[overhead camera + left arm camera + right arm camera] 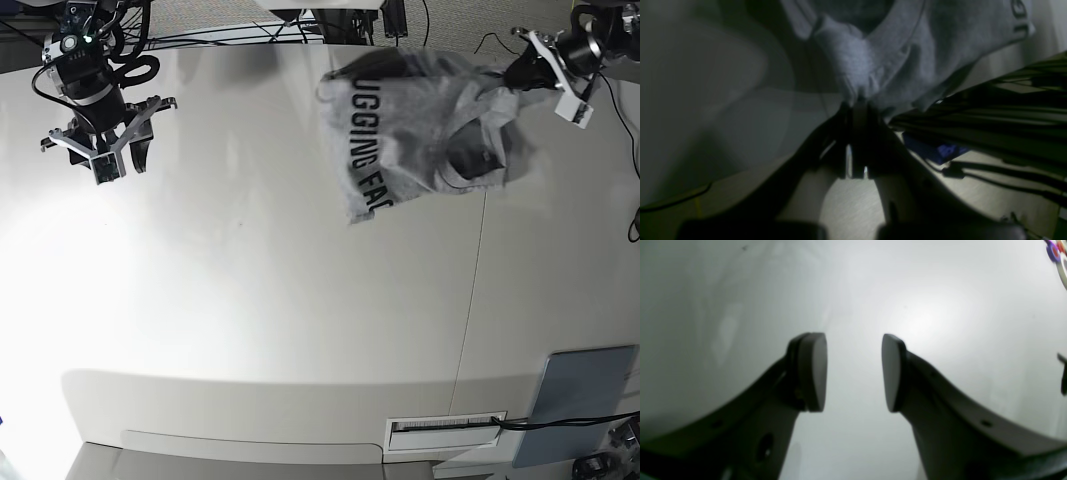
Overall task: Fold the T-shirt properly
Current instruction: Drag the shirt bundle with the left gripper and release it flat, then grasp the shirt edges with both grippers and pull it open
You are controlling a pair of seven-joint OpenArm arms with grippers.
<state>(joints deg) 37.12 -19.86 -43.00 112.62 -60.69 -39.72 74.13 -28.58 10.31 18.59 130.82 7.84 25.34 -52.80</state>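
Observation:
The T-shirt hangs bunched and crooked (470, 135) from my left gripper, so I should lay it down, bring my right gripper to the printed corner (368, 205) and turn the T-shirt.
The heather-grey T-shirt (420, 135) hangs bunched above the far right of the white table (250, 300), its black block letters facing the camera. My left gripper (512, 75) is shut on a fold of the shirt and holds it lifted; in the left wrist view the closed fingers (858, 103) pinch grey cloth (880, 50), with part of the print at the top right. My right gripper (112, 150) is open and empty at the far left, well away from the shirt. In the right wrist view its gripper (853, 371) shows two spread pads over bare table.
A grey-blue pad (575, 405) lies at the front right corner. A white vent strip (445, 428) sits near the front edge. Cables (250, 35) and stands run behind the table's far edge. A seam (470, 300) crosses the table right of centre.

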